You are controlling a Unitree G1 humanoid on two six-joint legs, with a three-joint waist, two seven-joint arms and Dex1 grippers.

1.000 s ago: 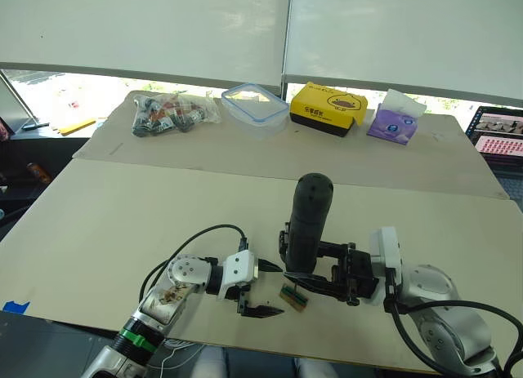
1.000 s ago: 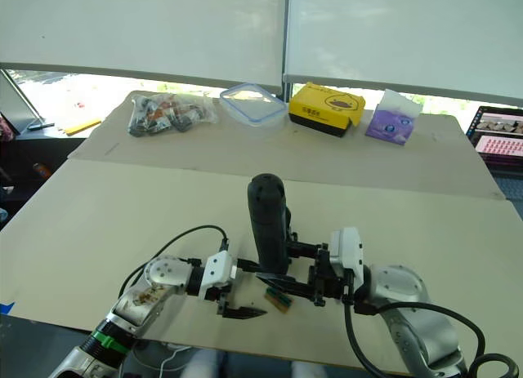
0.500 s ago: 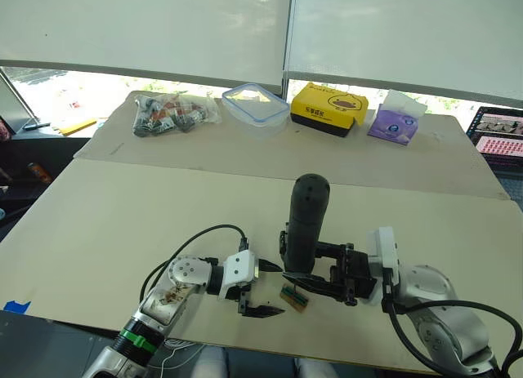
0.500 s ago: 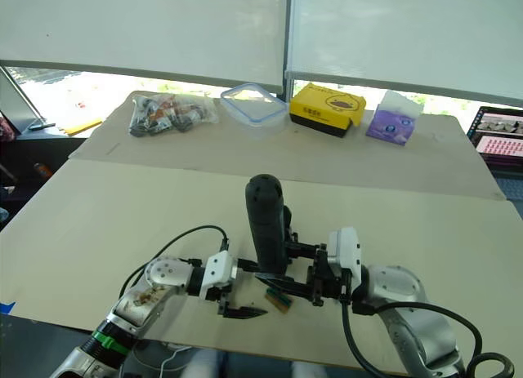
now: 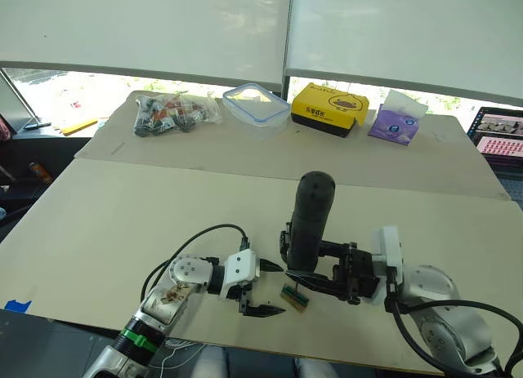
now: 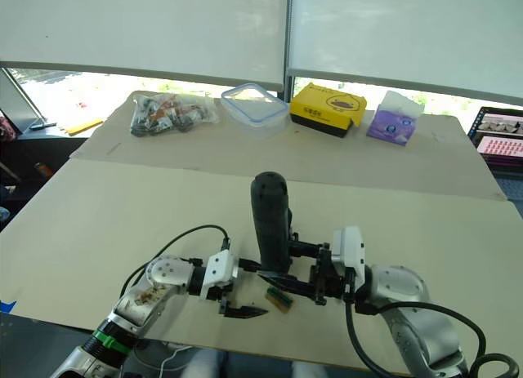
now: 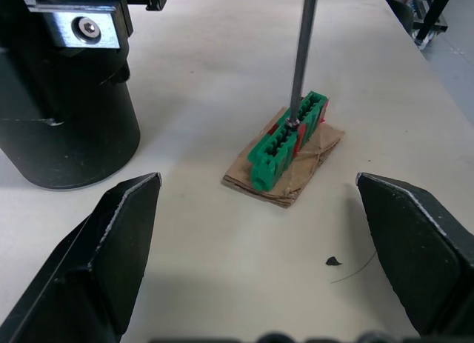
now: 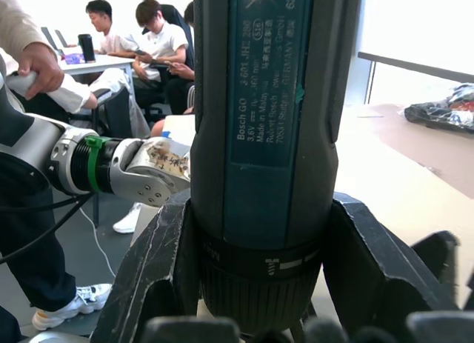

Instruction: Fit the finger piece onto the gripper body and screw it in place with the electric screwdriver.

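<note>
The electric screwdriver's bit is on a shiny screw head in the green block [image 7: 285, 144], so I expect the screw [image 7: 293, 125] to come along when I move the electric screwdriver over.
The electric screwdriver [image 5: 309, 223], a thick black cylinder, stands upright with my right gripper [image 5: 315, 273] shut around its lower end; its label side faces the right wrist camera [image 8: 259, 135]. Its thin metal bit [image 7: 302, 54] comes down onto a small green block on brown cardboard [image 7: 285, 147], which lies near the table's front edge [image 5: 293, 297]. My left gripper [image 5: 274, 290] is just left of that block, open, its black fingers [image 7: 111, 247] spread wide and holding nothing. The finger piece and the gripper body are in view.
A black round part with a metal bracket [image 7: 67, 113] stands close beside the block. Along the far table lie a bag of parts [image 5: 172, 113], a clear container [image 5: 255, 104], a yellow box [image 5: 328, 107] and a purple tissue pack [image 5: 395, 121]. People sit in the background [image 8: 159, 47].
The screwdriver's top has swayed slightly left and back to the right. The left gripper has stayed where it was, still open.
</note>
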